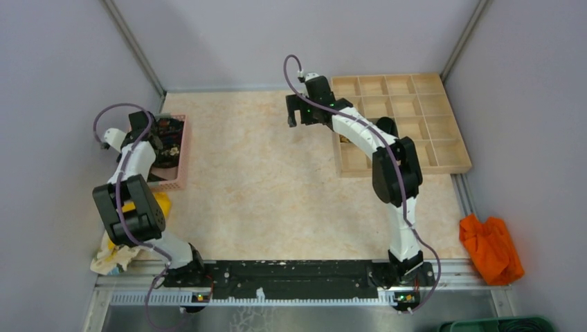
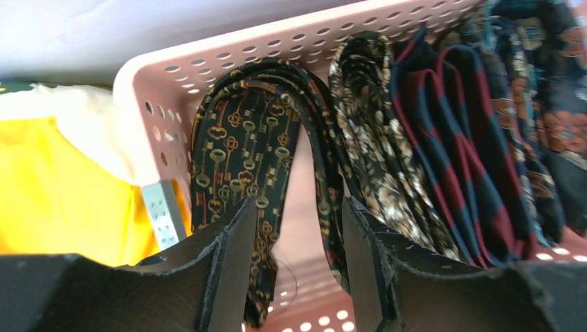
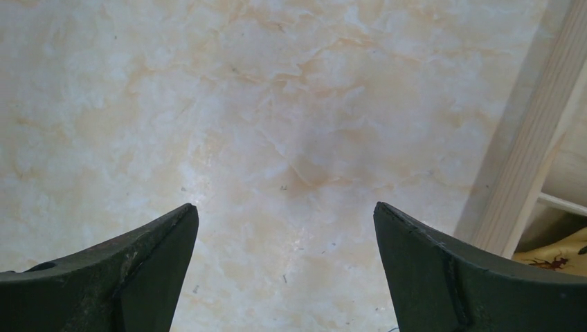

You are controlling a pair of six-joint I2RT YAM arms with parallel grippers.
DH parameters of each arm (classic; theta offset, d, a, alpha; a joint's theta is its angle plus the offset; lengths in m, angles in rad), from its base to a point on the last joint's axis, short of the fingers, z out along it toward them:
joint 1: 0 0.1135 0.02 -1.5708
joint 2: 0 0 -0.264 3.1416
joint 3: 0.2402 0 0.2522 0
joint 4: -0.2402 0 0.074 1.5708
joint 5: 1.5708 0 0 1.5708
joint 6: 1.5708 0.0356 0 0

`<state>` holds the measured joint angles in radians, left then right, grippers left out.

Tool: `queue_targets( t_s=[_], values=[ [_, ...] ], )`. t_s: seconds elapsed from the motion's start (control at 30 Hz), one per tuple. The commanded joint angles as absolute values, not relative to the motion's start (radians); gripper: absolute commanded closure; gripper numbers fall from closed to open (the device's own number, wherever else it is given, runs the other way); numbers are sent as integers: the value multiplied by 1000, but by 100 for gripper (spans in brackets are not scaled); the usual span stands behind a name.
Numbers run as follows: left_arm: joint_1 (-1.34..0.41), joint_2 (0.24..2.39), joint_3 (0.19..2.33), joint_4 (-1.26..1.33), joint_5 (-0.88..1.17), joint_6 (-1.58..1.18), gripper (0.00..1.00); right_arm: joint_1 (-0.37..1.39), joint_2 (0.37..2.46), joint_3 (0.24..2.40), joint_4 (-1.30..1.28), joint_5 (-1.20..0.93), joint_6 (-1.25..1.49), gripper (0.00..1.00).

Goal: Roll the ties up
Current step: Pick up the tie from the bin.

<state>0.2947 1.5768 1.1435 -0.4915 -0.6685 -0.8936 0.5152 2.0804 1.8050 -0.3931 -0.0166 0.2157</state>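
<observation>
I expect the folds of the key-pattern tie [image 2: 244, 160] to fall open into a long trailing piece when I lift it out, since its parts bend back in nested loops [image 2: 282, 75].
Several folded ties lie in a pink perforated basket [image 2: 208, 52]: a dark one with gold keys [image 2: 242, 138], a brown-gold speckled one [image 2: 367, 131], a navy-red striped one [image 2: 450, 138] and a dark floral one [image 2: 547, 111]. My left gripper [image 2: 297, 235] is open just above the key-pattern tie, with its strands running down between and beside the fingers; it holds nothing. In the top view it [image 1: 156, 133] hangs over the basket [image 1: 178, 173]. My right gripper [image 3: 285, 228] is open and empty above the bare marble table, left of the wooden tray [image 3: 526, 152].
The wooden compartment tray [image 1: 443, 121] stands at the back right, with a dark thing [image 1: 385, 126] in one cell and a tan-gold patterned fabric [image 3: 561, 257] in another. An orange cloth [image 1: 491, 245] lies at the right edge. A yellow cloth [image 2: 55, 187] lies beside the basket.
</observation>
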Motion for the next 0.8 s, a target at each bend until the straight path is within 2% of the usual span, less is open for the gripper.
queue_targets(
  t_s=[0.0,0.4,0.43,0.47,0.57,0.77],
  values=[
    [333,1675,1190,-459,-611,-862,45,522,2081,1851,-368,-54,244,4],
    [359,1868,1250,-358,-499,-792,45,509,2089,1826,-342,-60,258,4],
    [360,1885,1262,-359,-492,-788,48,508,2090,1824,-339,-60,258,5],
    [359,1903,1275,-365,-480,-780,59,507,2092,1820,-337,-60,258,5],
    [359,1939,1293,-375,-434,-768,100,500,2091,1811,-330,-61,259,6],
    [359,1863,1236,-346,-342,-747,100,488,2082,1791,-309,-64,261,6]
  ],
)
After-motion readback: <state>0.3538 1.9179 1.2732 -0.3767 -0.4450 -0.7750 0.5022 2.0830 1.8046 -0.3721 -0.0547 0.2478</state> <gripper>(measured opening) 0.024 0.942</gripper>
